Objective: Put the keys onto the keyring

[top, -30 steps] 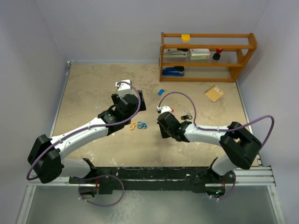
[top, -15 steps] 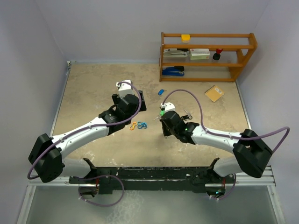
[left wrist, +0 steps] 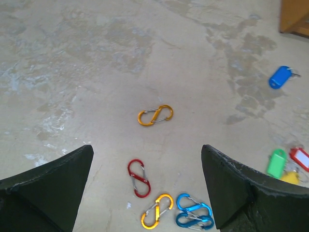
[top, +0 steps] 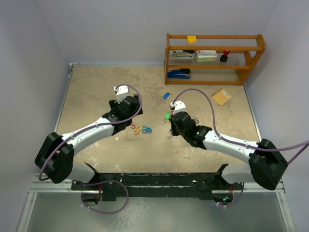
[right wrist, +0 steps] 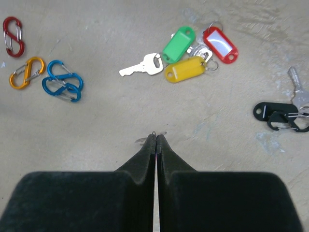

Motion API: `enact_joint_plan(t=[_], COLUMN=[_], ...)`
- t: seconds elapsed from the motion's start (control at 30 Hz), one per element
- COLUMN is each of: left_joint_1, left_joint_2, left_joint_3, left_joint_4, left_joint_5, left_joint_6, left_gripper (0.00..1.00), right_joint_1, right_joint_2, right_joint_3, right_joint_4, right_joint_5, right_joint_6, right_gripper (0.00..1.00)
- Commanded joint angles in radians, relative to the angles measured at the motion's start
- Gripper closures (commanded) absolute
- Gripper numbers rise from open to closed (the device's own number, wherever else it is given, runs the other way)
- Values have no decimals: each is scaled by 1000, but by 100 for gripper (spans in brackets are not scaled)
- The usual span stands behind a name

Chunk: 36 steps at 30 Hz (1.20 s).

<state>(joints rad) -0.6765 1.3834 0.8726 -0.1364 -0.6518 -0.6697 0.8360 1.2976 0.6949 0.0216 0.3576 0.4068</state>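
The red clip [left wrist: 139,178] is lying free with its narrow way lined up with my left gripper's open fingers, so I should go on lowering until they straddle its middle.
Three keys lie bunched ahead of my right gripper [right wrist: 155,135]: green tag [right wrist: 178,44], yellow tag [right wrist: 185,69], red tag [right wrist: 220,44], with a bare silver key [right wrist: 140,67] beside them. A black-tagged key [right wrist: 270,112] lies to the right, and a blue-tagged key [left wrist: 280,77] farther back. The right jaws are pressed together, with a sliver of thin wire, the keyring, poking out at the tips. My left gripper [left wrist: 147,150] is wide open above the coloured clips, holding nothing.
Figure-eight clips lie on the table: orange [left wrist: 155,115], red [left wrist: 138,178], a second orange [left wrist: 157,211] and blue ones [left wrist: 194,211]. A wooden shelf [top: 215,58] stands at the back right, with a small tan notebook [top: 221,96] in front of it.
The right arm has moved back and right, its jaws closed. The left gripper has shifted left and back, still open.
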Motion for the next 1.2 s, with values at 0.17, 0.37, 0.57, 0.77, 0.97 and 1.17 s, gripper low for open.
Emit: enact_joint_plan(t=[0.17, 0.37, 0.57, 0.77, 0.97, 1.17], left_joint_1=[47, 61, 59, 43, 8, -42], left_joint_2=[173, 232, 191, 157, 137, 159], left_joint_3=[69, 72, -9, -49, -82, -87], left_joint_4=[9, 11, 37, 11, 6, 5], left_joint_5=[-53, 26, 85, 35, -30, -96], left_joint_6=[48, 38, -55, -169, -277, -345], left_gripper=[10, 9, 12, 17, 17, 18], right_joint_1=[-39, -45, -54, -57, -56, -56], right_joint_2=[-54, -93, -115, -120, -136, -150], right_joint_3=[40, 34, 22, 15, 3, -3], right_joint_4=[63, 52, 52, 53, 53, 46], right_joint_5=[-7, -16, -22, -36, -39, -38], right_joint_6=[-51, -51, -51, -51, -51, -51], right_gripper=[100, 100, 100, 100, 100, 100])
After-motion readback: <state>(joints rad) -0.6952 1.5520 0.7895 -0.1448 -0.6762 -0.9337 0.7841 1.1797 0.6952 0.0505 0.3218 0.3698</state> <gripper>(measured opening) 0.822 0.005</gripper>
